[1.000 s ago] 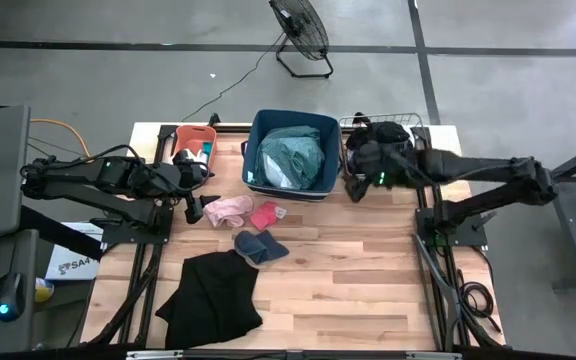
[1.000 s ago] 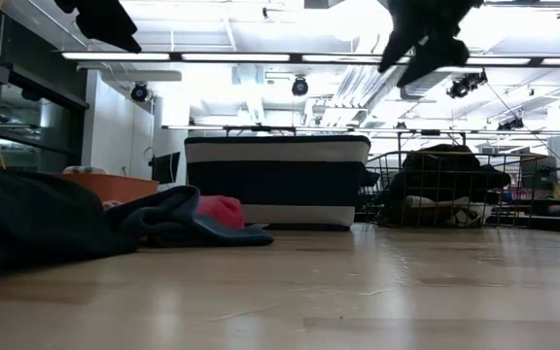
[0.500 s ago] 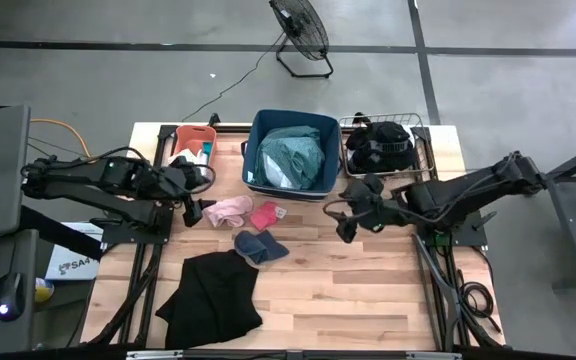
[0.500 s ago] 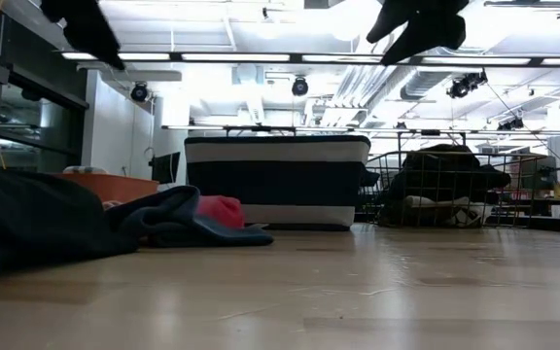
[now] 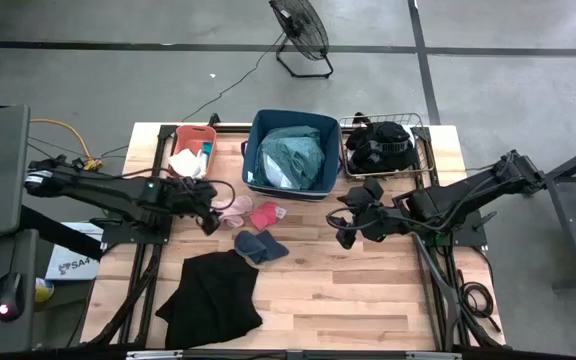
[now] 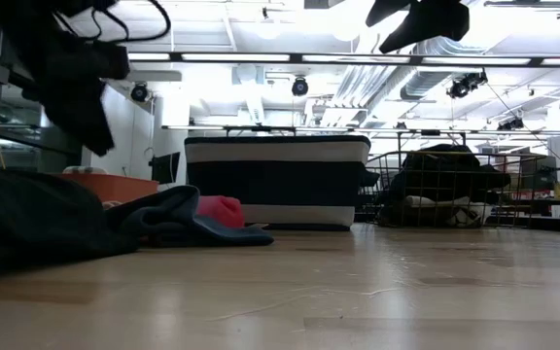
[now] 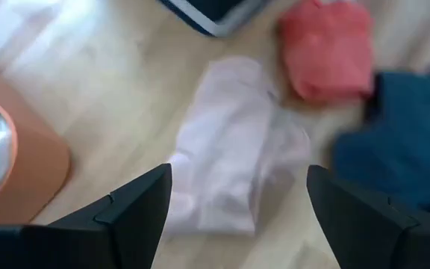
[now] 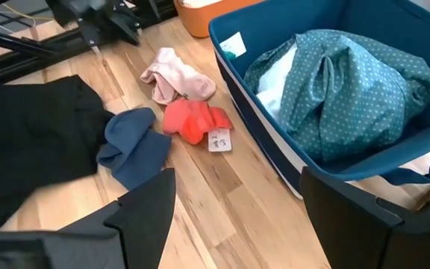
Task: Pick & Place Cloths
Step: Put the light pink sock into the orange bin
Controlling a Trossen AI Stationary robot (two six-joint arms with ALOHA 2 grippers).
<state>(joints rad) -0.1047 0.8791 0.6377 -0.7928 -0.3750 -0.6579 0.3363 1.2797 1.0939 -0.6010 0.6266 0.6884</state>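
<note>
The pink cloth (image 5: 233,211) lies apart from the red cloth and lines up with my left gripper's open fingers. I keep lowering them until they are on both sides of its near end (image 7: 213,203).
My left gripper (image 5: 208,216) (image 7: 237,198) is open and hangs over the small pink cloth (image 7: 230,164) (image 5: 234,207), a finger on either side, above it and apart from it. A red cloth (image 5: 265,215) and a blue cloth (image 5: 260,245) lie flat on the table to its right. A large black cloth (image 5: 211,295) is spread near the near edge. My right gripper (image 5: 352,226) (image 8: 237,205) is open and holds nothing, up over the table right of the centre. A teal shirt (image 5: 293,155) fills the navy bin (image 5: 255,150). Black cloths (image 5: 383,145) lie in the wire bin (image 5: 426,150).
An orange bin (image 5: 182,134) with white items stands at the far left, close behind my left gripper. The three bins line the table's far edge. Bare wood (image 5: 368,300) spreads over the near right of the table. A floor fan (image 5: 303,35) stands beyond the table.
My right gripper has come away from the wire bin, toward the near edge and the left, to the table's centre right, and has kept open. My left gripper has moved right and down toward the pink cloth. No cloth has moved.
</note>
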